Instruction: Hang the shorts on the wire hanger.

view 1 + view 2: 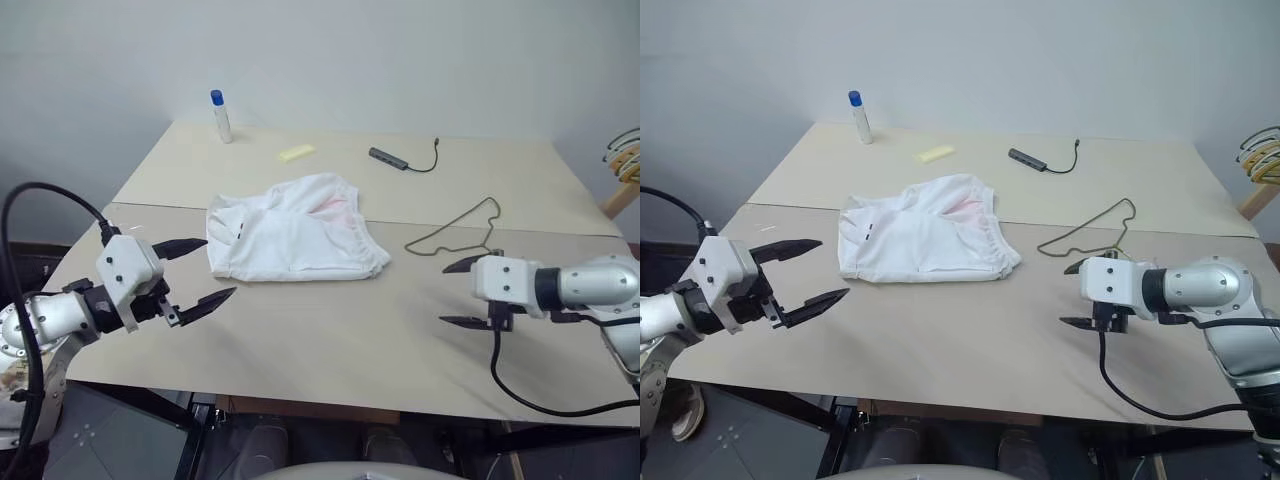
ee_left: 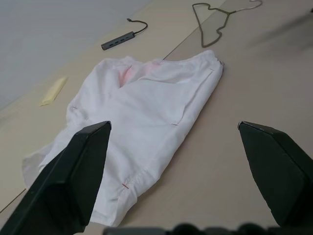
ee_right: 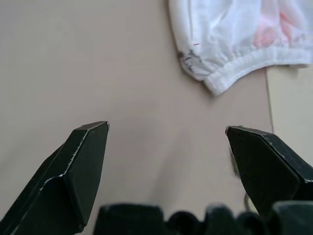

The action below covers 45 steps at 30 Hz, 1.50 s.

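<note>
My gripper will pull the near corner of the shorts point(image 1: 295, 228), and they will then unfold and spread both legs, because they lie folded in half with one leg on top of the other.
The white shorts point(image 1: 295, 231) lie crumpled flat on the middle of the beige table, with a pink stain by the gathered waistband on their right side. To their right lies the thin olive-grey wire hanger point(image 1: 458, 229), hook toward the near right side. My left gripper point(image 1: 205, 271) hovers open just left of the shorts, near their front left corner, holding nothing. Right of the shorts and in front of the hanger, my right gripper point(image 1: 458, 293) stands open and empty. The left wrist view shows the shorts point(image 2: 142, 117) and hanger point(image 2: 215, 22); the right wrist view catches the waistband corner point(image 3: 234, 54).
At the table's point(image 1: 330, 340) far side stand a white bottle with a blue cap point(image 1: 221, 115), a yellow slip point(image 1: 296, 152) and a dark USB hub with cable point(image 1: 400, 160). A bunch of yellowish hangers point(image 1: 625, 160) pokes in at the right edge.
</note>
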{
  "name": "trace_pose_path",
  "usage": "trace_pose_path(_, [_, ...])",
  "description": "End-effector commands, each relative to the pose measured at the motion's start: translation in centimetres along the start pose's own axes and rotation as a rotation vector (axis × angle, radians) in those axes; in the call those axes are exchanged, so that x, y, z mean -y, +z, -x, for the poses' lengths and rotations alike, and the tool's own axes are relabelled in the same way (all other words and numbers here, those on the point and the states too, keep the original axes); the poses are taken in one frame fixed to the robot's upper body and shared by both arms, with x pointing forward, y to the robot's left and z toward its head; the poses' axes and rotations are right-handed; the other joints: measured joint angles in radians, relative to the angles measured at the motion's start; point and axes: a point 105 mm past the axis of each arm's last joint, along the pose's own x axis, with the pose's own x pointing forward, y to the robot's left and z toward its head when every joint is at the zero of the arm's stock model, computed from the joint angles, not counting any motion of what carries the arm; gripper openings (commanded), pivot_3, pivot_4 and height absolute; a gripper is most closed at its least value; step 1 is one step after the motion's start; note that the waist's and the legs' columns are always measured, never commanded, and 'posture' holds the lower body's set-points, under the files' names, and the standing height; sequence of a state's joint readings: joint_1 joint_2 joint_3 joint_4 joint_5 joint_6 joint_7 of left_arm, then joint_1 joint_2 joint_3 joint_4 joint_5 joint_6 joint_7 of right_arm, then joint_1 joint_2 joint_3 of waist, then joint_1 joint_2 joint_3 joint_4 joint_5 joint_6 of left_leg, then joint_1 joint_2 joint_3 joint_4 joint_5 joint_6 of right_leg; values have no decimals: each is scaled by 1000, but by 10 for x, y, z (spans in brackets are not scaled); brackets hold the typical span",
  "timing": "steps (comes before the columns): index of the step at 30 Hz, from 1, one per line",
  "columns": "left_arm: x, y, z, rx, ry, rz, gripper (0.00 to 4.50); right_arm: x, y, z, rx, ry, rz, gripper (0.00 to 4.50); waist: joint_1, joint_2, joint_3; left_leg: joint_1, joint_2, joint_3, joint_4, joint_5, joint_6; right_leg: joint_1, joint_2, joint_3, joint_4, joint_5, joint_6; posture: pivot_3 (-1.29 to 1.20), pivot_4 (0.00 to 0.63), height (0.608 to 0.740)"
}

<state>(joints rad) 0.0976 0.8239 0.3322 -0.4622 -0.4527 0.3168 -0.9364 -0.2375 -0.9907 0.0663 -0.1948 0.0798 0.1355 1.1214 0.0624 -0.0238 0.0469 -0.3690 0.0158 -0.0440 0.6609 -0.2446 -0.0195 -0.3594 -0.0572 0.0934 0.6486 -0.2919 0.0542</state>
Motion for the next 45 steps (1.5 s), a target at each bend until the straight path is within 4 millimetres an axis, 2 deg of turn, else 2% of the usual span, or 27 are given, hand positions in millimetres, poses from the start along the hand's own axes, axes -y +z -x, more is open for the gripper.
trace_pose_path(1, [0,2,-1,-7,-10,-44,4500,14,6,-8,4,-63,47,4461,0,0,0,0,0,0,0,0,0,0,0,0,0,0,0,152,0,740])
trace_pose_path(6, [12,-13,0,-97,-96,-33,4500,22,1,-26,-31,-89,167,4461,-3,0,0,-1,0,0,0,0,0,-1,0,0,0,0,0,138,0,740])
trace_pose_path(12, [10,-24,4,-165,-122,-45,4500,37,3,-60,-54,-142,322,4461,-22,0,0,0,0,1,0,0,0,-1,0,0,0,0,-1,132,0,740])
trace_pose_path(18, [10,-25,2,-163,-126,-50,4500,52,11,-96,-30,-172,439,4461,-32,0,0,-1,0,1,-1,0,0,-2,0,0,0,0,-1,152,0,740])
trace_pose_path(26, [21,-30,1,-159,-109,-31,4500,61,9,-127,-27,-177,510,4461,-30,0,0,0,0,0,-1,0,0,-3,0,0,3,0,-2,188,0,740])
trace_pose_path(29, [22,-30,2,-160,-98,-31,4500,63,6,-131,-44,-158,516,3904,-25,0,0,0,-1,0,-1,0,0,-5,0,1,8,-1,-4,203,0,740])
trace_pose_path(36, [20,-32,5,-173,-66,-40,4500,59,2,-136,-45,-129,486,1464,-22,0,0,0,0,0,-1,0,0,-8,0,1,14,-3,-6,213,0,740])
trace_pose_path(40, [2,-38,-2,-196,31,-111,4500,55,1,-136,-35,-129,450,25,-22,0,0,0,0,-1,-1,0,0,-8,0,1,15,-3,-7,208,0,740])
trace_pose_path(45, [-20,-51,-18,-278,71,-247,4500,57,2,-136,-31,-177,422,25,-16,1,0,0,-1,-1,-1,0,0,-8,0,0,15,-3,-7,200,0,740])
